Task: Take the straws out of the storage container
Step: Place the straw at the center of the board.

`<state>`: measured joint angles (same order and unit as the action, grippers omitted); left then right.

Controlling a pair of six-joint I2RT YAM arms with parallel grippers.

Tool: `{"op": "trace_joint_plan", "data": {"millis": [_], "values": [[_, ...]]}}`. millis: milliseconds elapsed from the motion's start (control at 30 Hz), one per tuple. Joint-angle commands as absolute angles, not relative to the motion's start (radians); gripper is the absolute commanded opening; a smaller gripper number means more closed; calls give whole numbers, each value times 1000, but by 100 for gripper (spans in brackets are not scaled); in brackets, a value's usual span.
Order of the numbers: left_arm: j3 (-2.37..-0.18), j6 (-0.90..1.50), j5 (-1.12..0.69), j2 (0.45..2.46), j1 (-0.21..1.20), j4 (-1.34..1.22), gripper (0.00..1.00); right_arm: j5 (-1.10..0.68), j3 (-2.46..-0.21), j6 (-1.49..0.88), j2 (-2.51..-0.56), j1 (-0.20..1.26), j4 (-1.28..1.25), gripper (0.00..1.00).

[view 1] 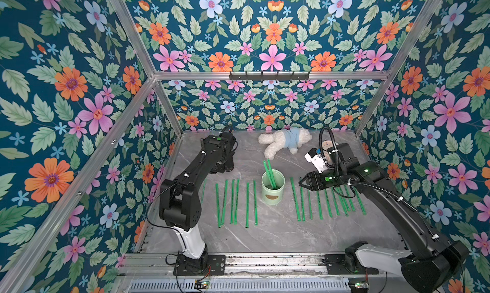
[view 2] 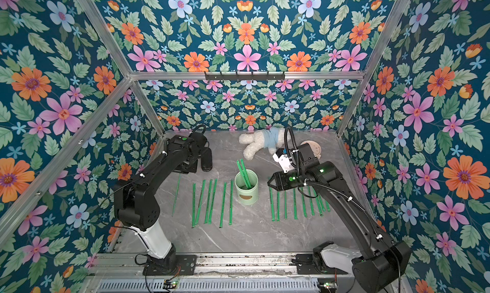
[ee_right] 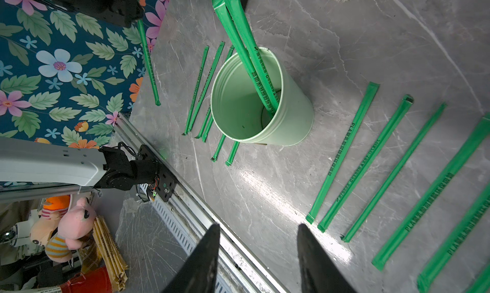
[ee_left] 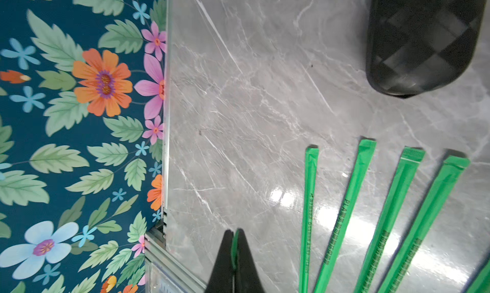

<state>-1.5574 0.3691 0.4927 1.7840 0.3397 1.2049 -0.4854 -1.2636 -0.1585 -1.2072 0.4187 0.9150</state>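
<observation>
My left gripper is holding its straw (view 2: 176, 195) alongside the row's end straw, over clear tabletop (view 2: 185, 207), so I should keep lowering it until it lies flat, then release.
The storage container (view 1: 273, 192) (view 2: 246, 193) (ee_right: 294, 108) is a pale mint cup standing upright mid-table, with two green straws (view 1: 270, 172) (ee_right: 245, 45) leaning in it. More straws lie flat in a row to its left (view 1: 233, 201) (ee_left: 342, 220) and another to its right (view 1: 328, 201) (ee_right: 342, 156). My left gripper (ee_left: 234, 233) is shut on one straw (view 2: 176, 196) (ee_right: 148, 61), which hangs down near the left wall. My right gripper (view 1: 301, 184) (view 2: 269, 183) (ee_right: 258, 226) hovers just right of the cup, open and holding nothing.
A white plush toy (view 1: 285, 143) lies at the back. A round beige clock (view 2: 313, 148) sits behind the right arm. A black faceted object (view 2: 206, 159) (ee_left: 424, 39) rests beside the left wrist. The aluminium front rail (view 1: 265, 262) bounds the table.
</observation>
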Motion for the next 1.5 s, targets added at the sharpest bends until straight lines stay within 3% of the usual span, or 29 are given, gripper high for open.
{"op": "trace_joint_plan", "data": {"millis": [0,533,1467], "values": [[-1516,392,447,1801,328,1117,6,-477,-1257,-155,-1206,418,894,49],[-1462,388,398,1942,290,1010,5,-468,-1240,-151,-1221,418,885,49],[-1431,396,345,1976,220,969,6,-475,-1231,-155,-1228,418,879,49]]}}
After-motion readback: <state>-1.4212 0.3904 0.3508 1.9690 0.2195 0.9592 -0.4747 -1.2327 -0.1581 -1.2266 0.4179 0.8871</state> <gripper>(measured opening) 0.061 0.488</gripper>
